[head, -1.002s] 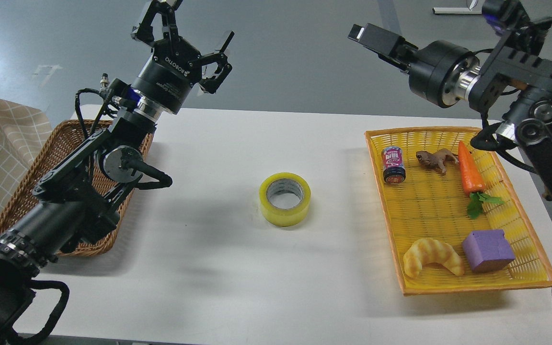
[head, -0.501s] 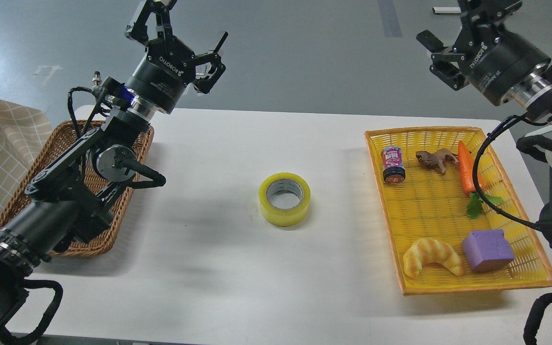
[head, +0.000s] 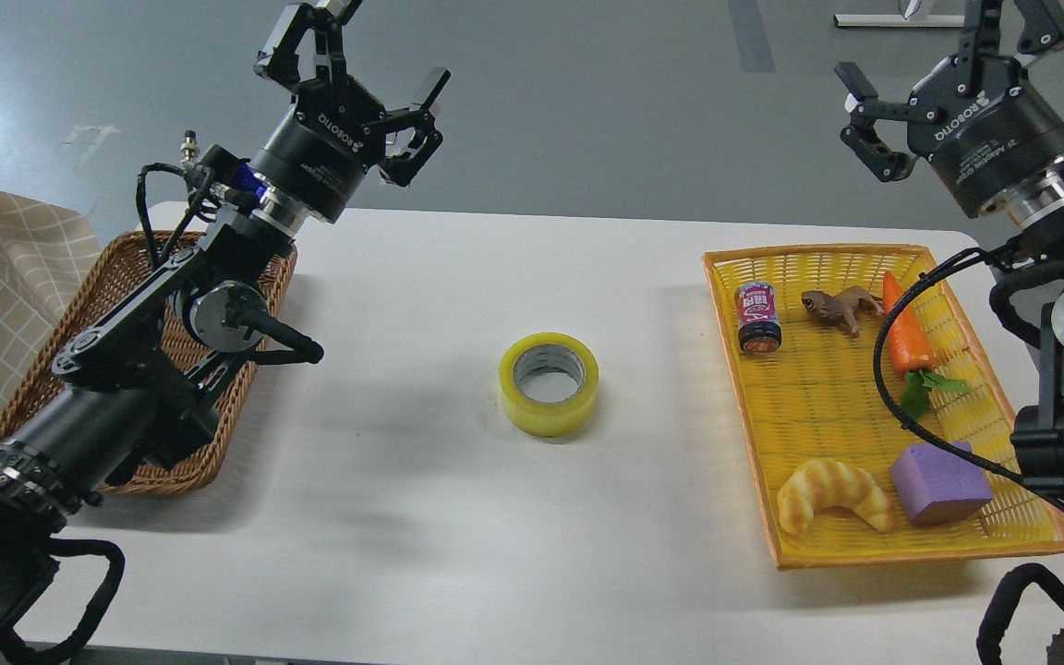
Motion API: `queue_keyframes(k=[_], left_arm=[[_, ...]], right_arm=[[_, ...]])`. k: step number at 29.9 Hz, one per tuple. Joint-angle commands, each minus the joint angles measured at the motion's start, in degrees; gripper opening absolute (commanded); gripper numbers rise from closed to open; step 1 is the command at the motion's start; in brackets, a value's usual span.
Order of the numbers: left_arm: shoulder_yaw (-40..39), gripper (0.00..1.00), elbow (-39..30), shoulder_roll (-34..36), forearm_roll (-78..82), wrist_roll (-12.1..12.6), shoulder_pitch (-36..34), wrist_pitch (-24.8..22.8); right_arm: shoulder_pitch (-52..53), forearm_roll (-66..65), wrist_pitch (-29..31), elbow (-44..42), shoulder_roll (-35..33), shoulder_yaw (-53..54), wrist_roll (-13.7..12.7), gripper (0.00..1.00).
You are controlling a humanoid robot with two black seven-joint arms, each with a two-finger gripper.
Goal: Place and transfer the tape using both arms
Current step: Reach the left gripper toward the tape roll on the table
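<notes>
My gripper will lift the tape (head: 574, 401), and I should expect more marks hidden under it then, as faint scuffs peek out beside it.
The tape (head: 549, 384), a wide yellow translucent roll with a grey-white core, lies flat on the white table (head: 458, 517) near its middle. My left gripper (head: 356, 74) is raised above the table's far left edge, fingers spread open and empty, well up and left of the tape. My right gripper (head: 943, 65) is raised at the far right above the yellow tray, fingers spread open and empty. Neither gripper touches the tape.
A brown wicker basket (head: 29, 397) sits at the left under my left arm. A yellow tray (head: 818, 388) at the right holds a small can (head: 758, 317), a brown toy animal (head: 837, 308), a carrot (head: 906, 332), a croissant (head: 832, 494) and a purple block (head: 940, 482).
My right arm has swung its gripper from pointing left over the table to up at the far right. My left gripper has shifted only slightly. The tape has not moved.
</notes>
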Motion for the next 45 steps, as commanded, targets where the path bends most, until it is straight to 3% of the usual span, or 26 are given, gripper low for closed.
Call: queue_keyframes(k=[1, 14, 24, 28, 32, 37, 45], left_arm=[[0.2, 0.98, 0.0, 0.0, 0.5, 0.0, 0.1, 0.0], [0.1, 0.98, -0.4, 0.0, 14.4, -0.4, -1.0, 0.0], [0.6, 0.98, -1.3, 0.3, 34.3, -0.4, -2.5, 0.7], [0.6, 0.98, -2.5, 0.4, 44.9, -2.0, -2.8, 3.0], [1.5, 0.98, -7.4, 0.6, 54.4, -2.1, -2.4, 11.1], [6.4, 0.98, -11.6, 2.8, 64.4, -1.9, -2.5, 13.1], [11.6, 0.98, -12.5, 5.8, 80.6, -2.0, -2.9, 13.6]], right_arm=[[-1.1, 5.6, 0.0, -0.3, 1.9, -0.4, 0.1, 1.00], [-2.0, 12.0, 0.0, -0.1, 4.0, -4.4, -0.7, 1.00], [-4.7, 17.2, 0.0, 0.7, 4.0, -4.2, -1.5, 1.00], [-6.3, 17.8, 0.0, 1.3, 3.6, -3.9, -1.4, 1.00], [-8.6, 18.0, 0.0, 1.8, 3.2, -2.1, -1.4, 1.00], [-9.3, 18.4, 0.0, 1.9, 2.5, -1.2, -1.4, 1.00], [-11.9, 22.7, 0.0, 1.7, 2.3, 0.0, -1.4, 1.00]])
